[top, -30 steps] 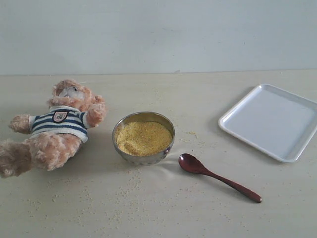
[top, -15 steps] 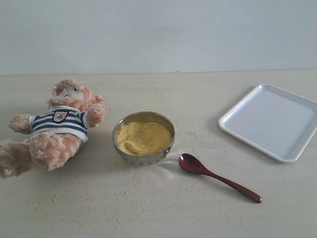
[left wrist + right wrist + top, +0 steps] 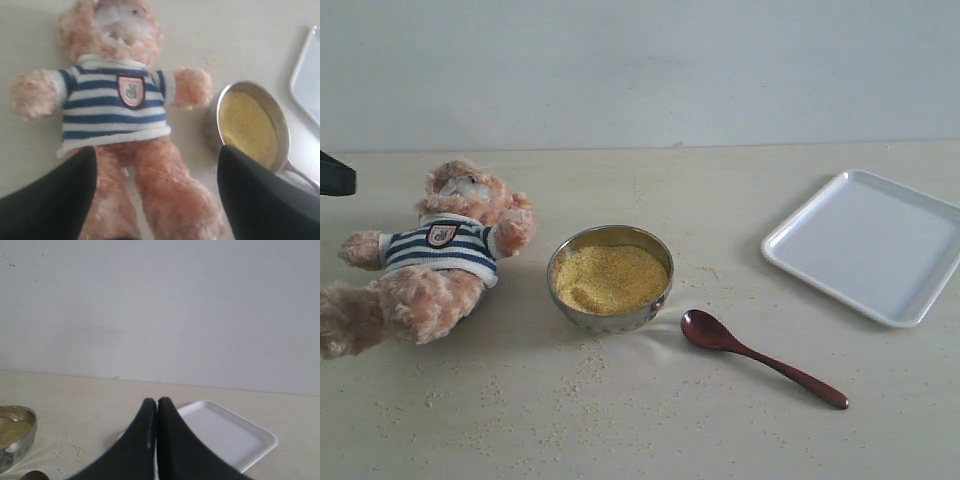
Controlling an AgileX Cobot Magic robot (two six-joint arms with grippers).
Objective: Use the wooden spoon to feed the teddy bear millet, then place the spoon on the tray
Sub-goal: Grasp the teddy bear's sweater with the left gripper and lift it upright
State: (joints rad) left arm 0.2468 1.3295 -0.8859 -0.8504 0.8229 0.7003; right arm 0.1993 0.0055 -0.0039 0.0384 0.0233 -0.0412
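Observation:
The teddy bear's body (image 3: 120,137) has my left gripper's open fingers lined up across it. I should keep going down until they reach the striped shirt (image 3: 442,248), then close them around it.
The teddy bear (image 3: 435,262) lies on its back at the table's left, in its striped shirt. Beside it the steel bowl (image 3: 610,277) holds a heap of millet (image 3: 610,275). The wooden spoon (image 3: 760,357) lies flat on the table in front of the bowl, bowl end towards it. The white tray (image 3: 865,243) sits at the right. My left gripper (image 3: 155,160) hangs open above the bear's legs (image 3: 150,195); only a dark tip of it (image 3: 335,175) shows at the exterior view's left edge. My right gripper (image 3: 157,405) is shut on nothing, with the tray (image 3: 230,435) beyond it.
Loose millet grains (image 3: 560,410) are scattered over the table in front of the bowl and bear. A plain pale wall (image 3: 640,70) closes off the back of the table.
A dark tip of the left gripper has come into the exterior view at the left edge, above the bear. Bear, bowl, spoon and tray have not moved.

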